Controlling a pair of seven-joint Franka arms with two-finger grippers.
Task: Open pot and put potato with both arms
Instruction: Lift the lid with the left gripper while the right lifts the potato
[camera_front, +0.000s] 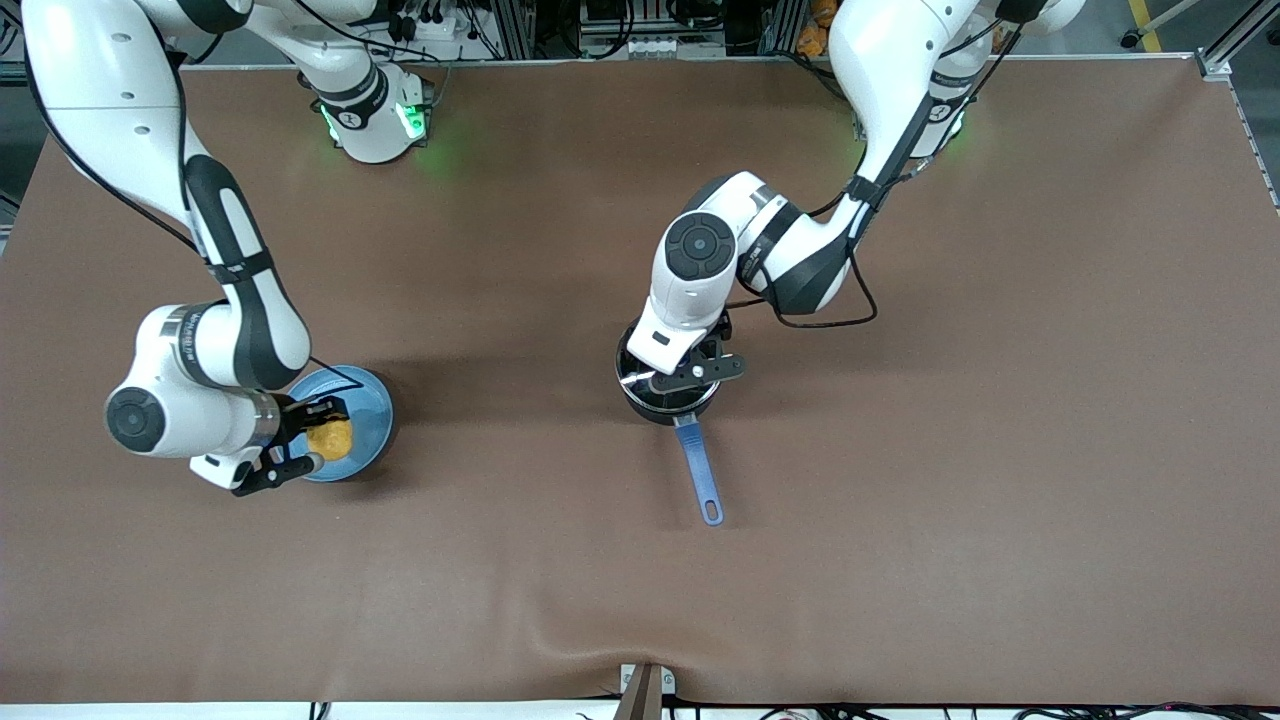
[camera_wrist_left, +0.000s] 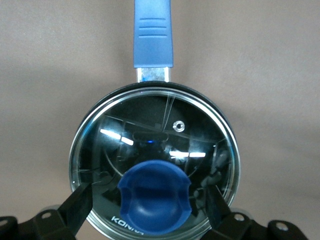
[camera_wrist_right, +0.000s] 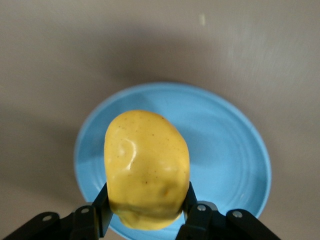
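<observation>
I expect to find an empty black pot (camera_front: 657, 412) when I raise the glass lid, because only a dark inside and reflections (camera_wrist_left: 147, 120) can be seen through it.
The black pot (camera_front: 662, 410) stands mid-table with its blue handle (camera_front: 697, 470) pointing toward the front camera. A glass lid (camera_wrist_left: 155, 125) with a blue knob (camera_wrist_left: 155, 197) lies on it. My left gripper (camera_front: 675, 380) is low over the lid, open, with its fingers (camera_wrist_left: 77, 206) on either side of the knob and apart from it; the gripper (camera_wrist_left: 150, 209) is empty. My right gripper (camera_front: 322, 438) is shut on the yellow potato (camera_wrist_right: 146, 167) and holds it over the light-blue plate (camera_wrist_right: 225, 150). The potato (camera_front: 330, 438) shows in the front view too.
The light-blue plate (camera_front: 372, 410) lies toward the right arm's end of the table. The brown table cloth (camera_front: 950, 450) covers the whole table. A small bracket (camera_front: 645, 685) sits at the table edge nearest the front camera.
</observation>
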